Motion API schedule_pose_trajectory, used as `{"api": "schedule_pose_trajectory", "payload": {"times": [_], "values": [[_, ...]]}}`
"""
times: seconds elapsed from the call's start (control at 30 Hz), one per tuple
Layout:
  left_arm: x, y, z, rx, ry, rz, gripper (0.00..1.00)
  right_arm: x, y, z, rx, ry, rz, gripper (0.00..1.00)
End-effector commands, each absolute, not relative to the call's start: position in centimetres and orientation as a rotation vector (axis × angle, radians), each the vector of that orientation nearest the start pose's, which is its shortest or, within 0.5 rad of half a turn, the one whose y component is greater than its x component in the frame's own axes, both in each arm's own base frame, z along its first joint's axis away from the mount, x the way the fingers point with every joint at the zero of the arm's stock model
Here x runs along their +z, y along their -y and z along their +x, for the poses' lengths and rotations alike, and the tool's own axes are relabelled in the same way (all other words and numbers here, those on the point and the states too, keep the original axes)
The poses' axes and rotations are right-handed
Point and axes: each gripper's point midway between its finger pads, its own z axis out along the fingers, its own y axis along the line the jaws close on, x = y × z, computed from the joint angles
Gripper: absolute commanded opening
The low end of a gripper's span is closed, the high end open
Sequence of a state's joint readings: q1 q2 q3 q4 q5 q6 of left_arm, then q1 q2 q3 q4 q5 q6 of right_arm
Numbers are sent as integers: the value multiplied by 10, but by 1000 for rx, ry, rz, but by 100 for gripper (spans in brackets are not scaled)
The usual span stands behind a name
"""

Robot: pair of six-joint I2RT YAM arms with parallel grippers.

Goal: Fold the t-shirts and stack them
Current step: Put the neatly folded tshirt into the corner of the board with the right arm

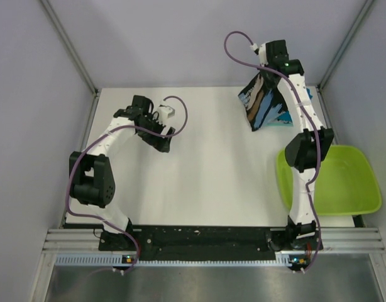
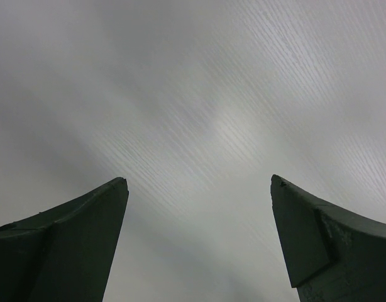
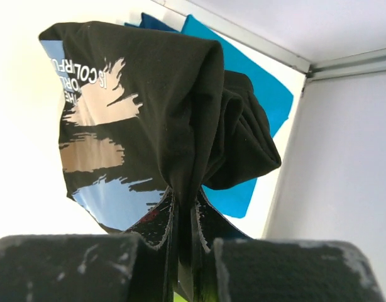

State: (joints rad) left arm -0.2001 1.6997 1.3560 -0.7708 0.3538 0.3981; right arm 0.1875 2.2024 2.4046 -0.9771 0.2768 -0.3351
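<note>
My right gripper is holding the black t-shirt [image 1: 261, 104] print-up over the flat teal-blue t-shirt [image 1: 282, 119]. I go on pulling it across until both shirts line up, before I let go.
My right gripper [image 3: 187, 211] is shut on the black t-shirt [image 3: 149, 100] with the tan, light-blue and white print. It holds the shirt bunched and hanging above the back right of the table, where it shows in the top view [image 1: 263, 104]. Under it lies a teal-blue t-shirt [image 3: 256, 88], folded flat, partly hidden by the black one; a strip of it shows in the top view [image 1: 287, 121]. My left gripper [image 1: 160, 114] is open and empty over the back left of the table; its wrist view shows only bare white surface between the fingers [image 2: 86, 239].
A lime-green plastic tub [image 1: 337, 179] stands at the right edge of the table [image 1: 205, 176], beside the right arm. Grey walls and metal frame posts close in the table on the left, back and right.
</note>
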Motion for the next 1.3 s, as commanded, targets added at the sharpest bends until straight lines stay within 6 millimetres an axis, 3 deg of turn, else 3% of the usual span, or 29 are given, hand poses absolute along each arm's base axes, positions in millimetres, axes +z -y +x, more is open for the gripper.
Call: {"api": "schedule_pose_trajectory", "payload": {"times": [0.0,0.2,0.4,0.5,0.63,0.9,0.97,1.0,1.2,1.23,1.27], "values": [[120,117,364,-387,-2451,882,99,298,-27,558,-478,-2139,-443,0],[117,118,363,-396,-2459,882,99,320,-16,563,-515,-2077,-423,0],[114,116,363,-388,-2469,881,99,354,-12,562,-513,-1990,-386,0],[114,116,363,-386,-2471,881,99,359,-11,562,-515,-1977,-389,0],[115,114,364,-373,-2467,882,99,343,1,568,-504,-2007,-393,0],[109,111,360,-361,-2484,885,99,308,54,586,-526,-2068,-280,0],[107,110,361,-357,-2490,884,99,291,57,590,-507,-2092,-286,0],[106,110,361,-353,-2493,884,99,282,77,592,-514,-2109,-256,0],[105,109,363,-351,-2505,880,99,211,118,609,-478,-2208,-195,0],[104,109,363,-352,-2510,879,99,202,126,611,-496,-2219,-164,7],[104,109,363,-352,-2510,879,99,195,137,613,-527,-2223,-126,24]]}}
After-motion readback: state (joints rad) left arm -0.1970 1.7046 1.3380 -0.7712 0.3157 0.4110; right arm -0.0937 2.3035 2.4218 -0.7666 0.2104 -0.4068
